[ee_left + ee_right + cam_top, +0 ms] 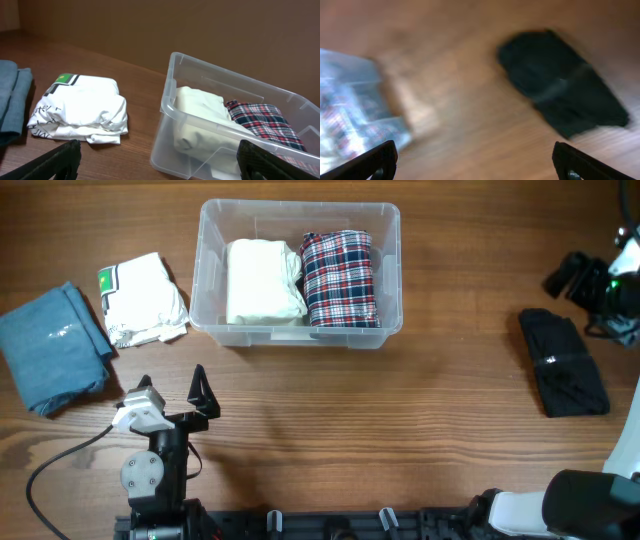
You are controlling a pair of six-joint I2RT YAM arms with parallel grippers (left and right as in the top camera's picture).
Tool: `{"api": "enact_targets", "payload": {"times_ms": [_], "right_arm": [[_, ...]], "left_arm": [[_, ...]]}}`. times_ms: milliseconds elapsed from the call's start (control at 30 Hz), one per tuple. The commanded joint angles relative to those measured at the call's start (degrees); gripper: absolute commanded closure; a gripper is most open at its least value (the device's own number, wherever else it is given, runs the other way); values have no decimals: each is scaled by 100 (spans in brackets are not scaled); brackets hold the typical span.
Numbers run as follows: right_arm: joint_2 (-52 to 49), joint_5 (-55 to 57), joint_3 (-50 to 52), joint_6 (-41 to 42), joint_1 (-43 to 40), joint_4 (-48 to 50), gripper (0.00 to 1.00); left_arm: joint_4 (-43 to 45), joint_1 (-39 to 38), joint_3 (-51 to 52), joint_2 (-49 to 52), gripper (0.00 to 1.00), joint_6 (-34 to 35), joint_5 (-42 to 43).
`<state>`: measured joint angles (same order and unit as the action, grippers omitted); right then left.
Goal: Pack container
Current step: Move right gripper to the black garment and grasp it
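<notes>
The black folded garment (560, 362) is flat and clear of its neighbours, so my open right gripper should go down next toward its near end (586, 396) until the fingers grip it.
The clear plastic container (214, 320) stands at the table's back middle and holds a cream folded garment (262, 280) and a plaid folded garment (342, 278). It also shows in the left wrist view (165, 107) and, blurred, in the right wrist view (350, 100). A white printed shirt (142, 298) lies left of it, with a blue folded garment (50, 345) further left. A black folded garment (562, 362) lies at the right. My left gripper (172, 388) is open and empty in front of the container's left corner. My right gripper (570, 276) is open and empty above the black garment's far end.
The left arm's base (150, 475) stands at the front edge with a cable (50, 465) looping left. The right arm's base (570, 505) sits at the front right corner.
</notes>
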<state>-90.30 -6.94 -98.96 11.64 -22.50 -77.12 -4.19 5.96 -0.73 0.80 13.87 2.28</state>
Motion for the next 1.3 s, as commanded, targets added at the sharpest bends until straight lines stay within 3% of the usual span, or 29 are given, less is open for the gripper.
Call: {"api": "enact_targets", "payload": {"times_ms": [0, 133, 333, 700, 767, 1000, 1267], "right_arm": [[63, 1298, 48, 404, -22, -302, 0], [63, 1335, 424, 719, -72, -275, 0], [63, 1462, 2037, 1580, -238, 732, 0], [61, 1888, 2988, 1351, -699, 2343, 1], [52, 1980, 3045, 951, -699, 2704, 1], [52, 1985, 3449, 953, -699, 2920, 17], [52, 2006, 4054, 1064, -704, 3261, 20]], "left_arm": [[-2, 33, 42, -42, 0, 9, 48], [-2, 33, 42, -42, 0, 11, 48], [-2, 33, 42, -42, 0, 9, 48], [-2, 33, 42, -42, 0, 9, 48], [-2, 33, 42, -42, 0, 11, 48], [-2, 33, 42, -42, 0, 11, 48], [-2, 33, 42, -42, 0, 9, 48]]}}
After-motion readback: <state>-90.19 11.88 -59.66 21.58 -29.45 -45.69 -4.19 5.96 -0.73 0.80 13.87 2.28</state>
